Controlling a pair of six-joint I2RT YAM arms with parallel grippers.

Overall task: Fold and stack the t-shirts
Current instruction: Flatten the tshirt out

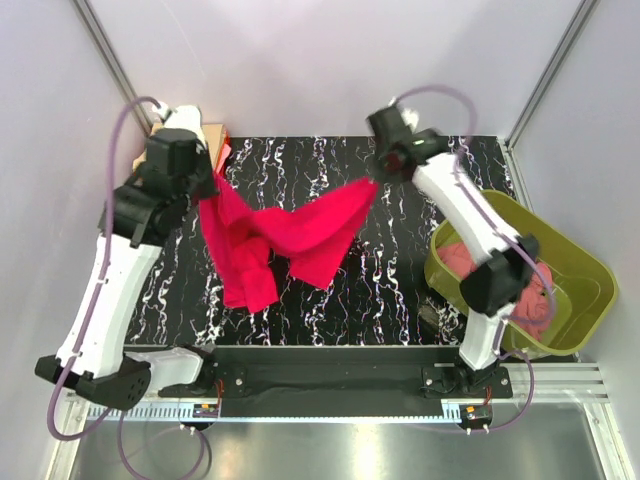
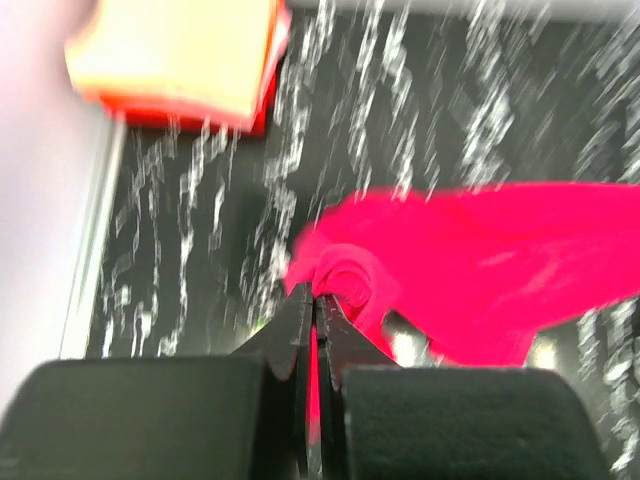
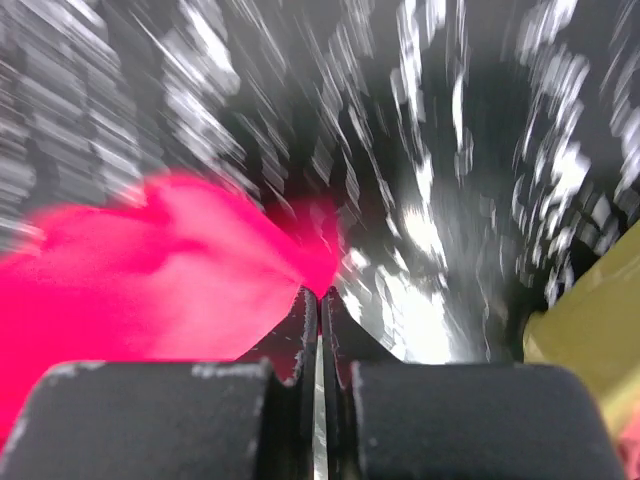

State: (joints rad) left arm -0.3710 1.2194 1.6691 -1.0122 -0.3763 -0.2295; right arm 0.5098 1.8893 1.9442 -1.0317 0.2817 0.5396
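My grippers should move apart and swing the t-shirt's loose cloth toward the back wall before folding, because the crimson-pink t-shirt hangs bunched (image 1: 240, 256) below my left gripper.
A bright crimson-pink t-shirt (image 1: 285, 235) hangs stretched between both grippers above the black marbled table (image 1: 390, 290). My left gripper (image 1: 207, 188) is shut on its left corner; in the left wrist view the cloth (image 2: 480, 270) is pinched at the fingertips (image 2: 318, 298). My right gripper (image 1: 375, 180) is shut on its right corner, and the cloth shows in the right wrist view (image 3: 170, 270). A stack of folded shirts, tan on orange-red (image 2: 175, 55), lies at the far left corner (image 1: 215, 140). A dusty rose shirt (image 1: 500, 285) lies in the tub.
An olive-green plastic tub (image 1: 575, 270) stands at the right edge of the table, its rim in the right wrist view (image 3: 590, 340). White walls enclose the back and sides. The arm bases sit on a rail at the near edge.
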